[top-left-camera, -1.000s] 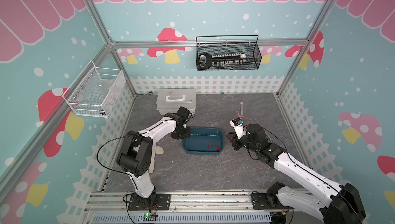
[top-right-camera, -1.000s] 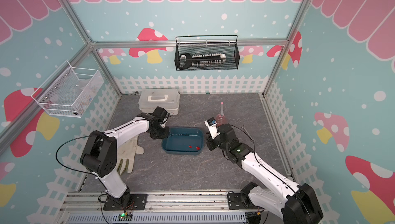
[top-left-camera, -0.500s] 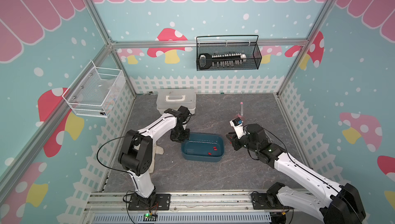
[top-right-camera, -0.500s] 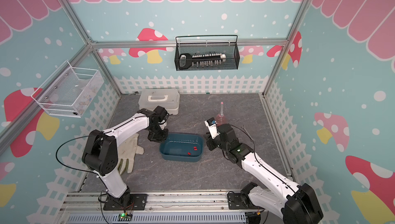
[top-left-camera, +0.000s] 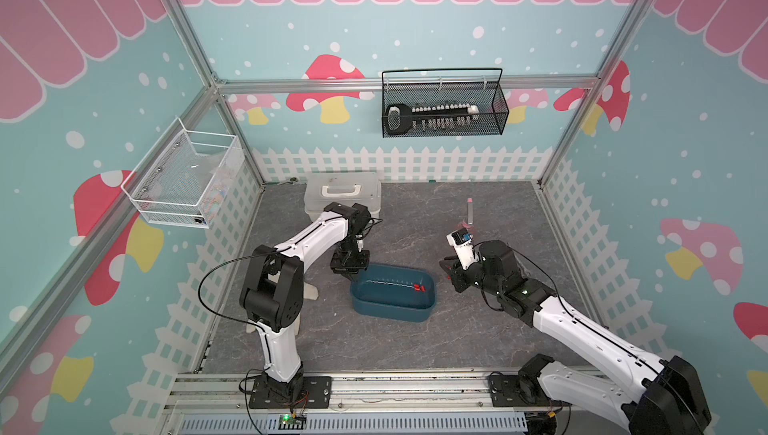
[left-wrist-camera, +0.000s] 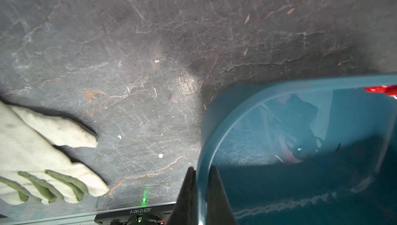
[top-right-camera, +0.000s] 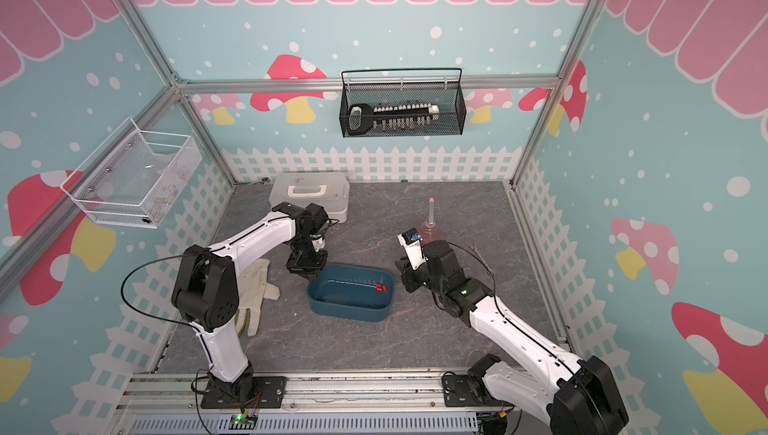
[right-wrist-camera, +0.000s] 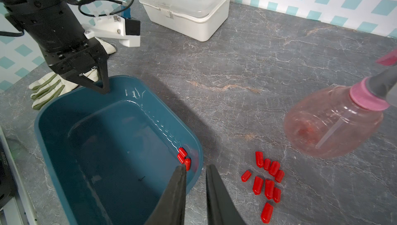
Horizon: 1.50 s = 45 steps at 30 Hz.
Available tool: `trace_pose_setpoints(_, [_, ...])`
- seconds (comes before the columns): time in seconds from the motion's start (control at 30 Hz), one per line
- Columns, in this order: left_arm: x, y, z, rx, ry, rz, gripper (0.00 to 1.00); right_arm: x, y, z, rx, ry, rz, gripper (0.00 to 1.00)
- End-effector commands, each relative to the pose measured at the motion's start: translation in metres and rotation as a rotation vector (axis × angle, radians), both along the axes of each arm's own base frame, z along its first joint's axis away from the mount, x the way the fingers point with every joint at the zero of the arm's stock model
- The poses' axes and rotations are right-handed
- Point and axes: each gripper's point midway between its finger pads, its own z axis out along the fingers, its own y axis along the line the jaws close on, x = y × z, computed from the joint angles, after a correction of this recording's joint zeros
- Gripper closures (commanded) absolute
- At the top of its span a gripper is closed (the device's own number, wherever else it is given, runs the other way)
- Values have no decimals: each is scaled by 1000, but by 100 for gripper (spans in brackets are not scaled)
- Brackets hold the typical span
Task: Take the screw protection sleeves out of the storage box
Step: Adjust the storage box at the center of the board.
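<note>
My left gripper should set the box down flat before it reaches for the sleeves (top-left-camera: pixel 419 287), because the storage box's rim (top-left-camera: pixel 357 277) is raised and the sleeves are gathered at the box's far end.
The dark teal storage box (top-left-camera: pixel 390 313) (top-right-camera: pixel 345 313) sits mid-table with its left end raised. My left gripper (left-wrist-camera: pixel 202 170) (top-left-camera: pixel 351 273) is shut on that end's rim, one finger inside and one outside; the right wrist view shows it too (right-wrist-camera: pixel 103 88). Three red screw protection sleeves (right-wrist-camera: pixel 183 158) (top-left-camera: pixel 419 287) (top-right-camera: pixel 381 287) lie together inside the box (right-wrist-camera: pixel 107 148) at its right end. Several more sleeves (right-wrist-camera: pixel 266 181) lie on the table just beyond that end. My right gripper (right-wrist-camera: pixel 196 167) (top-left-camera: pixel 449 277) hovers by the right end, jaws narrowly open and holding nothing.
A pink spray bottle (right-wrist-camera: pixel 333 123) (top-left-camera: pixel 467 221) stands behind the right gripper. A white lidded case (top-left-camera: pixel 343 196) sits at the back. A work glove (top-right-camera: pixel 253 287) (left-wrist-camera: pixel 32 148) lies left of the box. Wire baskets (top-left-camera: pixel 442 109) hang on the walls.
My left gripper has lifted its end of the box and drawn it a little toward the front. The sleeves inside have slid to the right end. The right arm has not moved.
</note>
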Motion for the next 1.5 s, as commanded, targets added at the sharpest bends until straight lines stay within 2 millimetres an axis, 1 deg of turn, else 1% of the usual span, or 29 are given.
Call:
trace_pose_setpoints(0.0, [-10,4,-17,20,51,-10,100,-2,1,1,7,-12,9,78])
trace_pose_setpoints(0.13, [-10,5,-21,23,38,-6,100,-2,2,1,7,-11,12,78])
trace_pose_setpoints(0.23, [-4,4,-17,16,-1,-1,100,-1,2,0,6,-10,10,78])
trace_pose_setpoints(0.37, [10,-4,1,-32,-75,17,100,-1,1,1,7,-12,9,78])
trace_pose_setpoints(0.47, [24,0,22,-24,-163,38,100,-1,1,1,6,-11,9,78])
trace_pose_setpoints(0.57, [33,1,41,-49,-229,60,100,-1,2,0,6,-10,10,79])
trace_pose_setpoints(0.63, [38,4,49,-50,-260,67,100,-1,2,0,6,-10,9,78])
trace_pose_setpoints(0.7, [42,7,52,-37,-297,70,100,-1,2,0,6,-10,10,79])
trace_pose_setpoints(0.77, [45,7,49,-37,-314,67,100,-1,2,0,4,-9,9,78])
trace_pose_setpoints(0.93, [50,10,31,38,-364,33,100,-1,2,0,4,-8,10,78])
trace_pose_setpoints(1.2, [49,21,2,109,-358,27,100,0,2,-1,1,-3,9,78])
trace_pose_setpoints(1.3, [49,25,-4,129,-368,33,100,1,2,-2,-2,-1,7,78])
trace_pose_setpoints(1.37, [49,26,-6,134,-374,39,97,1,2,-1,-2,-1,6,78])
trace_pose_setpoints(1.47, [50,26,-6,122,-398,54,86,1,2,-2,-4,2,7,78])
